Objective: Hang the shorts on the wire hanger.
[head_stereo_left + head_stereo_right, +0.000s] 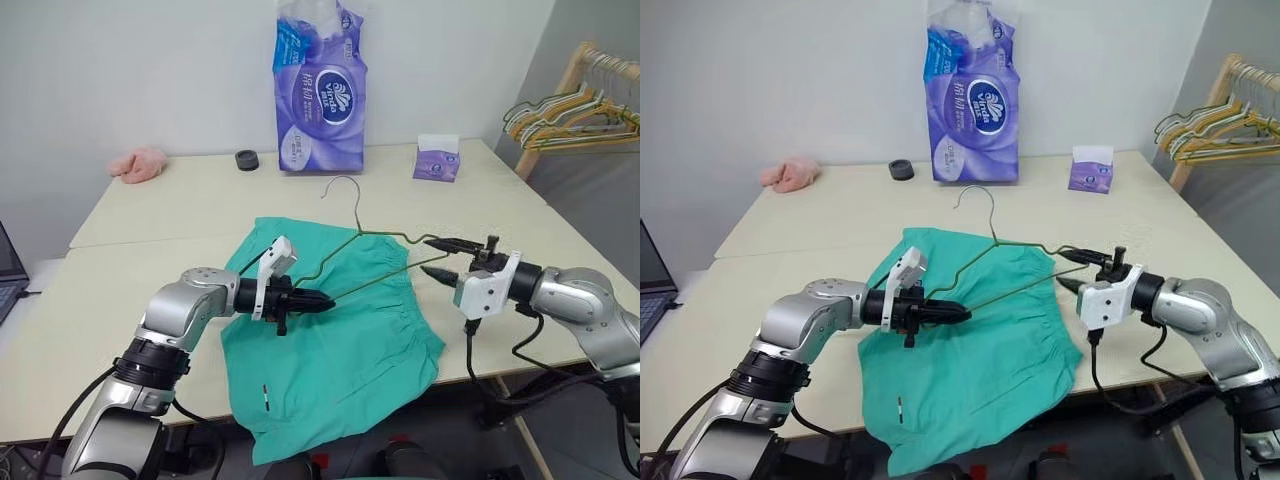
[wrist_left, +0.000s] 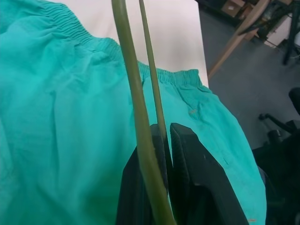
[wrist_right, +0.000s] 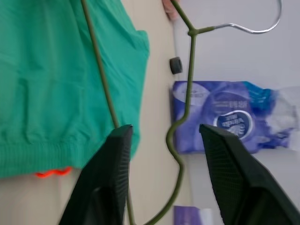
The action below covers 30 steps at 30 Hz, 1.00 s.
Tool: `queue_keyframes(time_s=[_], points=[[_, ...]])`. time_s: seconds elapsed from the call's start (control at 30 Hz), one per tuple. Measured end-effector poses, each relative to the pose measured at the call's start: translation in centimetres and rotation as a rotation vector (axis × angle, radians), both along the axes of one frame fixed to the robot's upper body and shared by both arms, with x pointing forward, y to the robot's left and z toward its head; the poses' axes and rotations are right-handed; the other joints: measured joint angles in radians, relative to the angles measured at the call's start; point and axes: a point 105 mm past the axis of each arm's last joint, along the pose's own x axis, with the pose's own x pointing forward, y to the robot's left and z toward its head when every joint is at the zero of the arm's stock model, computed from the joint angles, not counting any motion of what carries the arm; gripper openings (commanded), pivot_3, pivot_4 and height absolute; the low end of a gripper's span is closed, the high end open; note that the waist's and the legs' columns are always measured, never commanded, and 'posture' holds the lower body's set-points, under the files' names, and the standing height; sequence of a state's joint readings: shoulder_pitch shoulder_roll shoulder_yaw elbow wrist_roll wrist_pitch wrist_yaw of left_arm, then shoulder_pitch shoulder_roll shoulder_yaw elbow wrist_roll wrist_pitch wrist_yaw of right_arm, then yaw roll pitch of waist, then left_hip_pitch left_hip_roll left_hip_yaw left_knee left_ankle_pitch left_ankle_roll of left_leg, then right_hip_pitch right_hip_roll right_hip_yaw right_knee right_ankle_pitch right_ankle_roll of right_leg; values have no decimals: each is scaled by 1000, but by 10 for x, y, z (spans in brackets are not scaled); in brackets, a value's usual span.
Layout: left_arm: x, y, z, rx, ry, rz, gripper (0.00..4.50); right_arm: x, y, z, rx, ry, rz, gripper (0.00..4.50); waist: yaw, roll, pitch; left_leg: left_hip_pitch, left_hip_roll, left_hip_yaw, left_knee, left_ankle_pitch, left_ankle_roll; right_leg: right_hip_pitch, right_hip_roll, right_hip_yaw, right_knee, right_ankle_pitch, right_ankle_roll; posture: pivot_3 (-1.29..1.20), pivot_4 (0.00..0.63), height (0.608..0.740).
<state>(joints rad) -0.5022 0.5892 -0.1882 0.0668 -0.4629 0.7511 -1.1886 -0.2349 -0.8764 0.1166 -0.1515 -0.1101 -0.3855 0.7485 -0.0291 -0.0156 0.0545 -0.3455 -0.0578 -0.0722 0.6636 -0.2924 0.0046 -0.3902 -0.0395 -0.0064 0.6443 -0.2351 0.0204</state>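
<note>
A red cord pokes out at the waistband, so I expect its loop to be inside the shorts when I push the wire hanger in.
The teal-green shorts lie flat on the table, waistband to the right, one leg hanging over the front edge. The wire hanger slants above them with its hook pointing toward the far side. My left gripper is shut on the wire hanger's left corner; in the left wrist view its fingers pinch the wire over the cloth. My right gripper is open at the hanger's right end. In the right wrist view the bent wire runs between its spread fingertips without being pinched.
A tall purple tissue pack, a small purple box, a black round object and a pink cloth sit at the table's far side. A wooden rack with bunched hangers stands far right. A laptop edge shows at left.
</note>
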Motion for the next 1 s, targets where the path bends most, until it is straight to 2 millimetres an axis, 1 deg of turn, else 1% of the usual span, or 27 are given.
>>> queue_keyframes(time_s=[0.1,0.13,0.23,0.37,0.47,0.5,0.63,0.73,0.8,0.87,0.97,1.0], points=[[3,2,1,28,-64,0,0,-9,-10,-4,62,199,-84,4416,0,0,0,0,0,0,0,0,0,0,0,0,0,0,0,-110,5,740],[4,3,1,45,-95,-4,0,-11,-15,-2,99,275,-131,4465,0,0,0,0,0,0,0,0,0,0,0,0,0,0,0,-110,5,740],[2,5,-1,127,-191,-60,0,-13,-24,12,199,429,-232,4465,-1,1,0,0,1,0,0,-1,0,0,0,-1,0,0,0,-111,6,740],[-7,6,-10,232,-293,-174,0,-12,-24,15,253,560,-311,4465,-2,1,0,0,2,0,0,-2,0,0,0,-1,0,-1,-1,-107,8,740],[-12,3,-11,265,-356,-227,0,-12,-24,9,240,644,-355,4465,0,1,0,0,1,0,0,-2,0,0,0,-1,-1,-2,1,-104,8,740],[-12,2,-10,266,-376,-238,0,-13,-22,6,227,677,-360,4465,0,1,0,0,1,0,0,-2,0,0,0,-1,-1,-3,4,-104,8,740],[-15,-4,-5,257,-419,-264,0,-17,-13,-7,173,768,-350,4465,0,1,0,-1,1,0,0,-2,1,0,0,-2,-1,-4,5,-96,9,740],[-17,-9,-2,246,-436,-278,0,-21,-3,-16,124,819,-320,4465,0,1,0,-1,2,-1,0,-2,1,0,0,-2,-1,-4,5,-93,6,740],[-18,-10,0,244,-442,-283,0,-19,0,-19,110,823,-317,4465,0,1,0,-1,2,-1,0,-2,1,0,0,-2,-1,-4,5,-90,6,740],[-19,-12,1,242,-447,-291,0,-13,3,-22,88,817,-324,4465,-1,1,0,0,2,-1,0,-2,1,0,0,-2,-1,-4,5,-86,6,740],[-20,-12,1,241,-445,-299,0,-10,3,-28,52,830,-335,3925,0,1,0,-1,2,-1,0,-2,0,-1,0,-2,-1,-4,5,-85,8,740],[-20,-12,1,241,-444,-301,0,-11,3,-30,46,837,-334,3645,0,1,0,-1,2,-1,0,-2,0,-1,0,-2,-1,-4,5,-84,9,740]])
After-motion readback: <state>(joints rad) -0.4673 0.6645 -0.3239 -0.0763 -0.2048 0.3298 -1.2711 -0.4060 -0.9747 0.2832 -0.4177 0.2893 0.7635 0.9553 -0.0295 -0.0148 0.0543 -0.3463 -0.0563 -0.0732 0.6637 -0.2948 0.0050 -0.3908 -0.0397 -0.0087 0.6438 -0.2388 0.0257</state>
